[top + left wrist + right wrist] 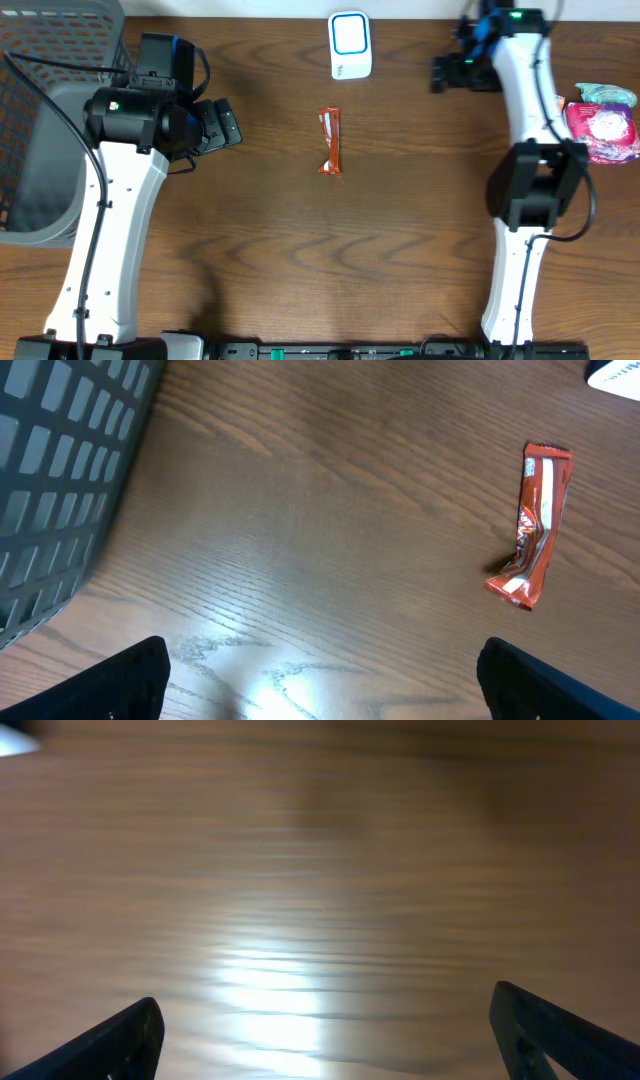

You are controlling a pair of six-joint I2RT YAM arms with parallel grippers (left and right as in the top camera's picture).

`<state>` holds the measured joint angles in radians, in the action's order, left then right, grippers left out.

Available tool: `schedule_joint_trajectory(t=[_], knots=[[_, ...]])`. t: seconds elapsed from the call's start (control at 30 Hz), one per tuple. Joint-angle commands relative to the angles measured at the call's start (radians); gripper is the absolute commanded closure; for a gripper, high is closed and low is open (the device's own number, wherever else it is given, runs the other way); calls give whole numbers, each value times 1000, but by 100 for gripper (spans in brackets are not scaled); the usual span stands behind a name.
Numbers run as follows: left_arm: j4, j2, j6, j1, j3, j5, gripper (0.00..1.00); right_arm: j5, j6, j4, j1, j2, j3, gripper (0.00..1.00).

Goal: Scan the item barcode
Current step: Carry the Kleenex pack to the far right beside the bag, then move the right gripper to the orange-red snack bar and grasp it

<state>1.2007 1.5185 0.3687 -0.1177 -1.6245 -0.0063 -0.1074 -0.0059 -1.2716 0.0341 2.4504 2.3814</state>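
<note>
My right gripper is open, and clear wood point(392, 108) lies between it and the free orange snack bar. I should keep moving toward the bar's middle point(331, 140) until my fingers are on both sides of it.
An orange snack bar point(329, 141) lies flat in the middle of the wooden table, with nothing touching it. In the left wrist view the snack bar point(535, 525) is at the right, well ahead of the fingers. A white barcode scanner point(350, 45) stands at the back centre. My left gripper point(222, 125) hovers to the left of the bar, open and empty; its wrist view shows the left gripper point(325, 690) with jaws wide over bare wood. My right gripper point(440, 73) is at the back right, beside the scanner. The right gripper point(325, 1035) is open and empty over blurred wood.
A grey mesh basket point(50, 110) fills the left edge, and this basket point(60, 460) also shows in the left wrist view. Pink and red packets point(603, 125) lie at the far right edge, behind the right arm.
</note>
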Motion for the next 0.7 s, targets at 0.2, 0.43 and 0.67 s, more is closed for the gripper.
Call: schedule_joint_trajectory(t=[0.2, 0.43, 0.67], knots=[[3, -9, -5, 3, 0, -10, 2, -279, 42, -1, 212, -27, 18, 1], [3, -9, -5, 3, 0, -10, 2, -229, 217, 52, 346, -26, -25, 1], [3, -9, -5, 3, 0, -10, 2, -186, 309, 50, 403, -26, -101, 1]])
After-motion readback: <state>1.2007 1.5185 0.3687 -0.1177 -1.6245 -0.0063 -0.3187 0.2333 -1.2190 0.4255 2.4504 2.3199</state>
